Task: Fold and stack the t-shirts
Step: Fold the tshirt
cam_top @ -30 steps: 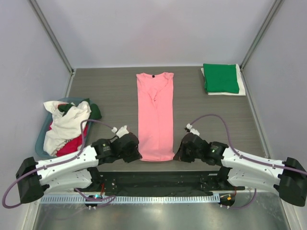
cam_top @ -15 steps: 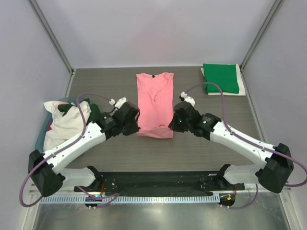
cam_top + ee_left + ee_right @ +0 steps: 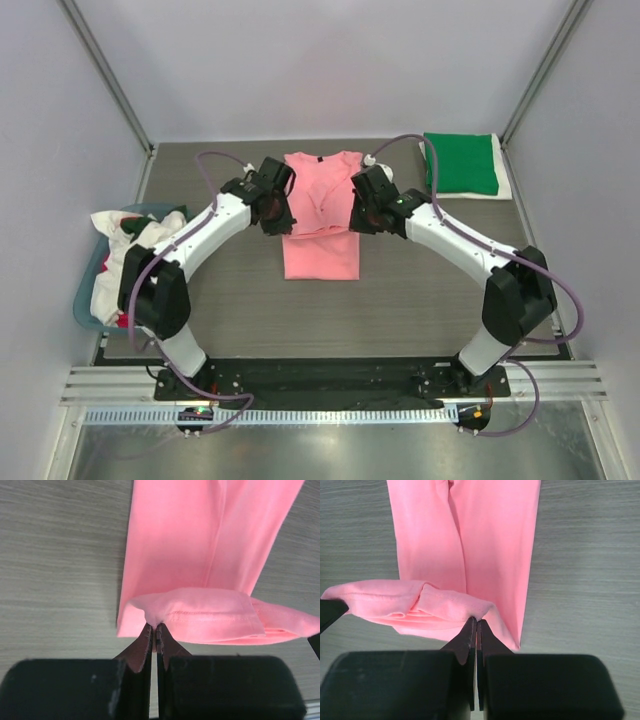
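The hem's corners [image 3: 291,236] match up with the long edges of the pink t-shirt, so my left gripper should go on laying the hem toward the collar [image 3: 321,158] until the hem is flat.
A salmon-pink t-shirt [image 3: 322,215] lies lengthwise at the table's middle, its near hem lifted and doubled back over its upper part. My left gripper [image 3: 277,212] is shut on the hem's left corner [image 3: 156,617]. My right gripper [image 3: 362,214] is shut on the hem's right corner [image 3: 479,611]. Both pinch the cloth between closed jaws, with the hem hanging between them above the flat pink t-shirt [image 3: 200,535] [image 3: 470,525]. A folded bright green t-shirt [image 3: 461,163] rests on a white one [image 3: 503,180] at the back right.
A teal tub [image 3: 92,275] at the left edge holds crumpled white [image 3: 130,262], red and green shirts. Grey walls and metal corner posts close the table on three sides. A metal rail [image 3: 300,412] runs along the near edge.
Both arms have carried the pink shirt's near hem away from the front edge toward the collar, folding the shirt over itself. The grippers stay shut on the hem corners.
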Robot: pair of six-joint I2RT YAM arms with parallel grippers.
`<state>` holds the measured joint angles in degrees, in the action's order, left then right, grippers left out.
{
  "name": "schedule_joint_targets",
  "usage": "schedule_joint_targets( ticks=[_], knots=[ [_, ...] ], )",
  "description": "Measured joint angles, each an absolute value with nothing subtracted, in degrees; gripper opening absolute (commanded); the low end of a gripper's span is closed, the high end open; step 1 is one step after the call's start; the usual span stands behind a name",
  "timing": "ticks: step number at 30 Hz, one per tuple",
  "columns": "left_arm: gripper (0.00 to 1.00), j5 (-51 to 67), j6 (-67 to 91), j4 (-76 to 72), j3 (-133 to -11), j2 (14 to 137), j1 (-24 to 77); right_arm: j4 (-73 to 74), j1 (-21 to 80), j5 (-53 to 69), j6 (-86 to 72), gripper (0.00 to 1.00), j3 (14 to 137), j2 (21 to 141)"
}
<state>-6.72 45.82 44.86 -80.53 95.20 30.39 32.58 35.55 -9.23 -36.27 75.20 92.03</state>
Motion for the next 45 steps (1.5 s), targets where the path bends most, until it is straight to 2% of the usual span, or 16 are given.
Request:
schedule_joint_targets(
  ticks=[13,16,17,18,19,20,23,27,29,32,35,38,41,45],
  knots=[
    [0.03,1.08,42.33,42.98,-87.99,108.92,24.86,32.49,31.83,-7.09,-34.48,0.01,77.95,100.9],
    [0.06,2.79,41.69,42.78,-89.23,111.9,23.99,32.38,30.96,-6.15,-34.24,0.01,79.4,103.77],
    [0.13,3.33,41.54,42.72,-89.62,112.95,23.59,32.21,30.7,-5.93,-34.13,0.01,79.92,104.68],
    [0.19,3.9,41.36,42.76,-90.19,113.95,23.22,32.27,30.26,-5.52,-34.04,0.06,80.88,105.97],
    [0.26,4.45,41.23,42.89,-90.96,114.91,22.85,32.42,29.91,-5.13,-33.91,0.15,82.04,107.11],
    [0.42,5.32,40.91,43.13,-92.23,116.36,22.24,32.49,29.41,-4.62,-33.82,0.42,83.7,108.68],
    [0.52,7.75,40.03,46.37,-100.71,121.97,20.14,33.98,27.57,-3.29,-33.3,0.69,90.76,113.82],
    [0.54,8.67,38.96,50.41,-113.38,127.39,17.56,38.92,25.47,-2.7,-32.42,0.71,104.38,120.05],
    [0.54,8.6,38.7,50.78,-113.51,126.04,16.69,39.72,24.69,-2.42,-31.99,0.71,107.63,120.05],
    [0.54,8.69,38.79,49.43,-105.95,119.7,16.38,39.97,24.36,-1.21,-31.77,0.71,106.52,116.42],
    [0.53,9.58,39.24,47.55,-92.29,109.71,16.99,38.5,24.73,1.93,-32.03,0.69,96.73,109.06],
    [0.54,11.38,40.36,44.1,-79.77,101.16,17.63,33.78,25.02,6.02,-33.61,0.68,81.17,100.25],
    [0.54,13.02,41.39,41.15,-72.75,97.54,18.11,31.53,25.26,10.09,-35.79,0.66,69.21,95.72],
    [0.54,14.76,42.94,36.32,-64.31,95.15,18.74,26.76,25.28,13.76,-37.71,0.63,59.72,95.09]
  ],
)
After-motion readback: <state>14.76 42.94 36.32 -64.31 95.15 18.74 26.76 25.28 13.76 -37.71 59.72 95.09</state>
